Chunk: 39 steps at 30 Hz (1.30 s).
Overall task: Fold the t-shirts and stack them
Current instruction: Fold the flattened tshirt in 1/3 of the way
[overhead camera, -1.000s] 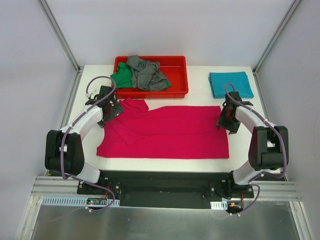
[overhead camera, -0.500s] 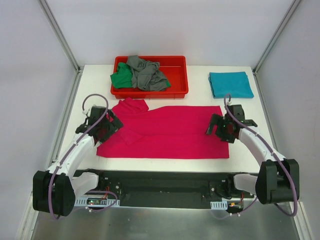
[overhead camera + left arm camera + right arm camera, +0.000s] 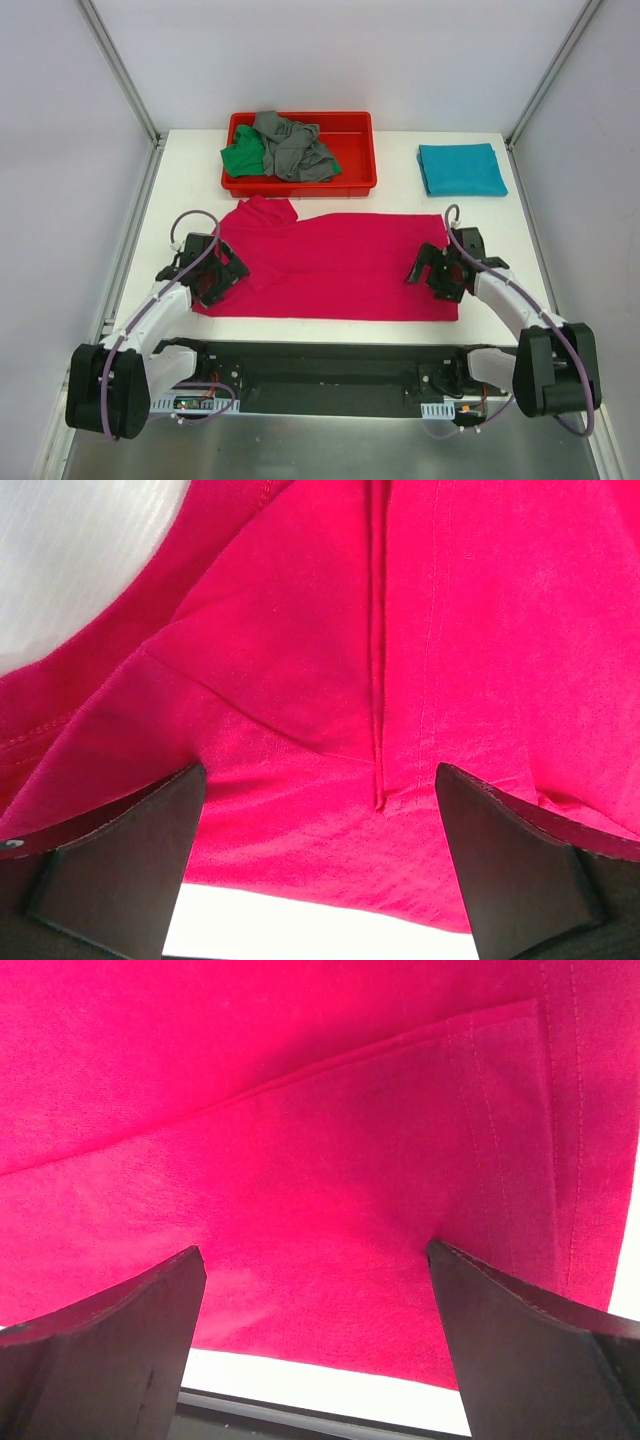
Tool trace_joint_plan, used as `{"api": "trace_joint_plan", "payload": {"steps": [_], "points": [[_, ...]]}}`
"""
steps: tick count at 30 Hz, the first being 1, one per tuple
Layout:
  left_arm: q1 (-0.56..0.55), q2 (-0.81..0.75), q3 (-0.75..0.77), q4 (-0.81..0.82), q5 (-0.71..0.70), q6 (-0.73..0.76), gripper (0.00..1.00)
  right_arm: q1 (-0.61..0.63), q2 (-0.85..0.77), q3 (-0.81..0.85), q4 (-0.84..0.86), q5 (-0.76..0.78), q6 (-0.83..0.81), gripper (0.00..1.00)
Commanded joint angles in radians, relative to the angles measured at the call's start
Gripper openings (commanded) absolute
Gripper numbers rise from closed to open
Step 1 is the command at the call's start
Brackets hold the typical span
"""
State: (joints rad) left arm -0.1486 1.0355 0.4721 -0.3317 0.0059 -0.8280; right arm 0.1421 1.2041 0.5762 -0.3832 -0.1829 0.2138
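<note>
The pink t-shirt's folded near side sits back from the table's near edge, so the robot's right gripper should pull the t-shirt's near corner toward that edge before it folds.
The magenta-pink t-shirt, its near side folded over, lies flat across the middle of the table; it fills the left wrist view and the right wrist view. My left gripper is open, low over the shirt's near left corner. My right gripper is open, low over the shirt's near right corner. Both sets of jaws stand wide apart with fabric between them, holding nothing. The folded teal t-shirt lies at the back right. The green t-shirt and the grey t-shirt lie crumpled in the red tray.
The red tray stands at the back centre of the white table. Metal frame posts rise at the back corners. The table's near edge lies just below the pink shirt's folded near side.
Both grippers have moved from the shirt's far corners toward me, down to its near corners. The shirt has stayed flat.
</note>
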Motion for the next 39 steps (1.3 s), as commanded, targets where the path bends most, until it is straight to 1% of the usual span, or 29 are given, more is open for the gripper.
{"api": "trace_joint_plan", "payload": {"steps": [1,6,8,12,16,22,23,25,29,31,33,36,39], "points": [[0.006,-0.078,-0.043,-0.186,-0.052,-0.023,0.99,-0.001,-0.075,-0.091,-0.109,0.032,0.041,0.96],[0.006,-0.212,-0.066,-0.274,-0.078,-0.036,0.99,0.001,-0.205,-0.125,-0.170,0.030,0.053,0.96],[0.006,-0.244,-0.076,-0.286,-0.078,-0.048,0.99,0.001,-0.248,-0.137,-0.197,0.036,0.058,0.96],[0.006,-0.281,-0.090,-0.302,-0.032,-0.062,0.99,0.001,-0.316,-0.154,-0.238,0.045,0.062,0.96],[0.006,-0.324,-0.104,-0.319,-0.021,-0.082,0.99,0.001,-0.345,-0.167,-0.247,0.048,0.052,0.96],[0.006,-0.410,-0.041,-0.362,-0.020,-0.076,0.99,0.004,-0.370,-0.072,-0.296,0.080,-0.022,0.96],[0.006,-0.428,-0.024,-0.362,-0.009,-0.069,0.99,0.005,-0.383,-0.058,-0.301,0.079,-0.033,0.96],[0.004,-0.449,-0.001,-0.357,0.057,-0.066,0.99,0.005,-0.422,-0.052,-0.286,0.066,-0.045,0.96],[-0.011,-0.447,0.025,-0.331,0.169,-0.059,0.99,0.008,-0.472,-0.088,-0.214,-0.006,-0.057,0.96],[-0.032,-0.428,0.014,-0.291,0.190,-0.068,0.95,0.008,-0.477,-0.107,-0.188,-0.026,-0.062,0.96],[-0.061,-0.381,-0.015,-0.232,0.218,-0.080,0.85,0.010,-0.466,-0.110,-0.180,-0.029,-0.065,0.96],[-0.118,-0.267,-0.035,-0.152,0.246,-0.103,0.67,0.008,-0.449,-0.104,-0.178,-0.030,-0.073,0.96],[-0.169,-0.190,-0.012,-0.142,0.186,-0.112,0.51,0.008,-0.439,-0.104,-0.177,-0.018,-0.077,0.96]]}}
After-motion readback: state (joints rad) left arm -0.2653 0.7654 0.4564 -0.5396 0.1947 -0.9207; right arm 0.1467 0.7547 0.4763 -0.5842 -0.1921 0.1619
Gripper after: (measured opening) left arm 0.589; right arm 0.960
